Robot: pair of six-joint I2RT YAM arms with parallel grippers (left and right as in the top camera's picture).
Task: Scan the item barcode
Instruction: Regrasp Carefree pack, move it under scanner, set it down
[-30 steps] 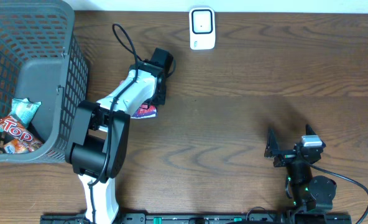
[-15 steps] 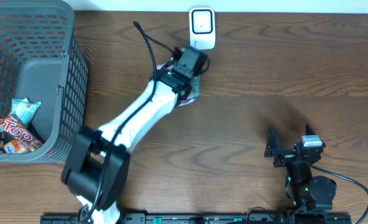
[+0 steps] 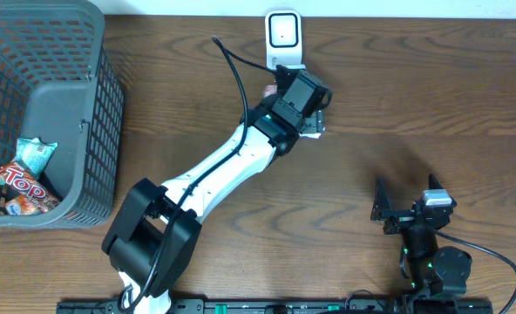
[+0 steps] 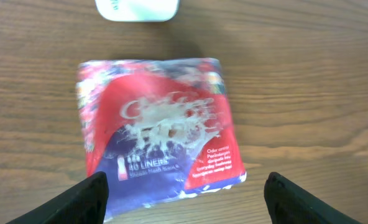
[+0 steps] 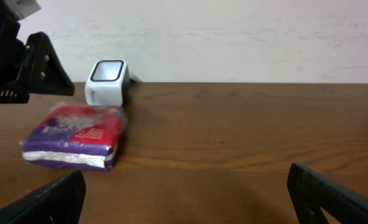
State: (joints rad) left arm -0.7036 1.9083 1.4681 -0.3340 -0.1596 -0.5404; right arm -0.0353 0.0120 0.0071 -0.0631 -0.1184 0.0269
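Note:
The robot will lift the brown snack packet (image 3: 27, 185), and the teal packet should then remain in the basket and reveal its hidden end: its far end pokes out (image 3: 37, 153).
The item is a red and purple packet of liners (image 4: 159, 134), lying flat on the table just in front of the white scanner (image 4: 137, 7). No barcode shows on its upper face. My left gripper (image 4: 185, 194) hovers open over the packet's near edge, its fingers (image 4: 78, 202) apart from it. From overhead, the left gripper (image 3: 297, 100) covers most of the packet below the scanner (image 3: 283, 39). The right wrist view shows the packet (image 5: 75, 143) resting beside the scanner (image 5: 107, 81). My right gripper (image 5: 187, 196) stands open and empty at the front right (image 3: 382, 205).
A grey mesh basket (image 3: 66, 17) stands at the left edge, with snack packets (image 3: 18, 179) inside it. The left arm stretches diagonally from the front edge towards the scanner. A pale wall rises behind the table's far edge.
My left arm swung right and away from the basket, carrying the packet to the scanner. Its jaws then opened and let the packet go onto the table. The right arm stayed still.

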